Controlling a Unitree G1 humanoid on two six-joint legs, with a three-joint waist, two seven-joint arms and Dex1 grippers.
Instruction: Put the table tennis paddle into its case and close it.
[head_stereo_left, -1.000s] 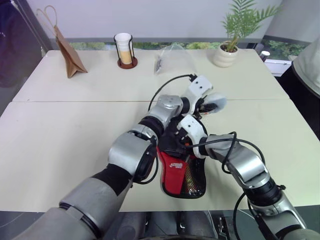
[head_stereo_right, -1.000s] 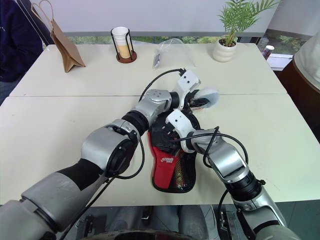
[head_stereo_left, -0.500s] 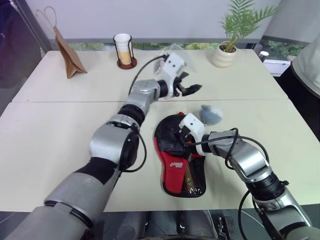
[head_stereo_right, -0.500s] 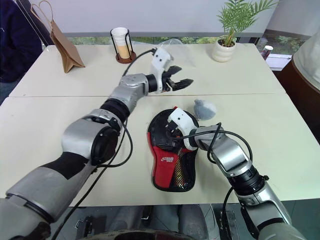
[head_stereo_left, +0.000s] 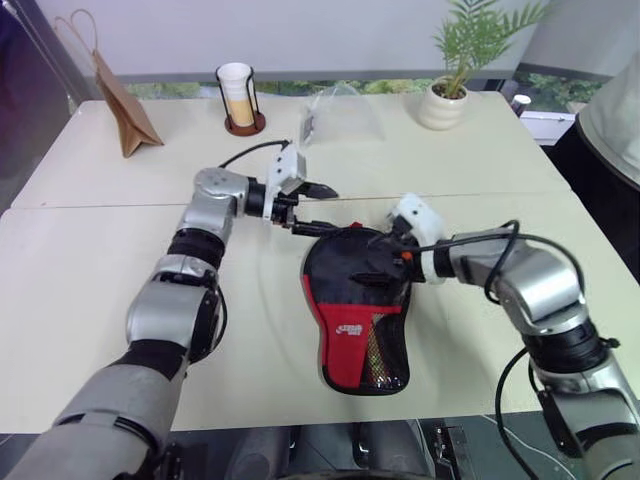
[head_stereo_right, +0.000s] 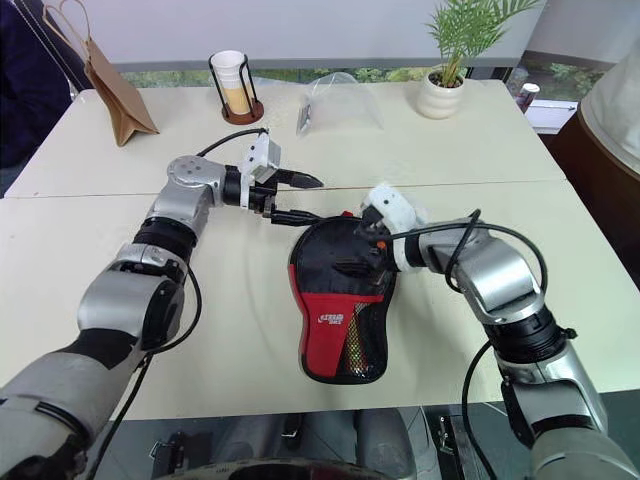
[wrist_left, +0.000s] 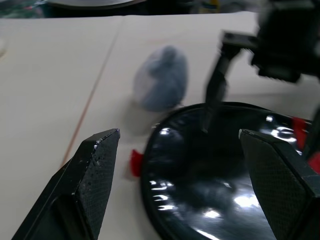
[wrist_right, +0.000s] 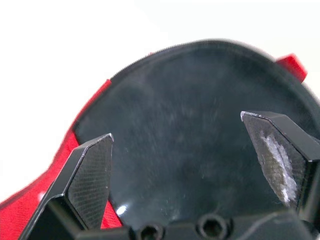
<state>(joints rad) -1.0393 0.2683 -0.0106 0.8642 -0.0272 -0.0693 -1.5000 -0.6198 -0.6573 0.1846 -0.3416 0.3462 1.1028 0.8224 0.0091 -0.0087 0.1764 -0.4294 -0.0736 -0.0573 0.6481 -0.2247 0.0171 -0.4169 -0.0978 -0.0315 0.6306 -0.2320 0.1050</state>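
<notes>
The zip's grey-blue lump (wrist_left: 161, 79) lies past the case's rim on my right gripper's side, so next my left gripper steadies the case's round end (head_stereo_left: 330, 278) while my right gripper pulls the lump.
The case (head_stereo_left: 355, 318) lies flat on the table (head_stereo_left: 90, 290), its black round end toward the far side and its red logo panel and mesh pocket toward me. The paddle is hidden from view. My left gripper (head_stereo_left: 318, 210) hovers open just beyond the case's far left rim, with nothing between its fingers (wrist_left: 97, 165). My right gripper (head_stereo_left: 383, 262) hangs open over the right side of the round end, empty, with the zip edge (wrist_right: 165, 50) showing past it.
A small grey-blue lump (wrist_left: 161, 85) lies on the table beyond the case's round end. Along the far edge stand a brown paper bag (head_stereo_left: 115, 95), a cup in a wire holder (head_stereo_left: 237, 95), a clear plastic bag (head_stereo_left: 340, 110) and a potted plant (head_stereo_left: 447, 95). A person (head_stereo_left: 612, 130) is at the right.
My left gripper let go of the grey lump, opened wider and swung left to the case's far left rim. The right gripper lifted slightly above the case. The camera shifted too.
</notes>
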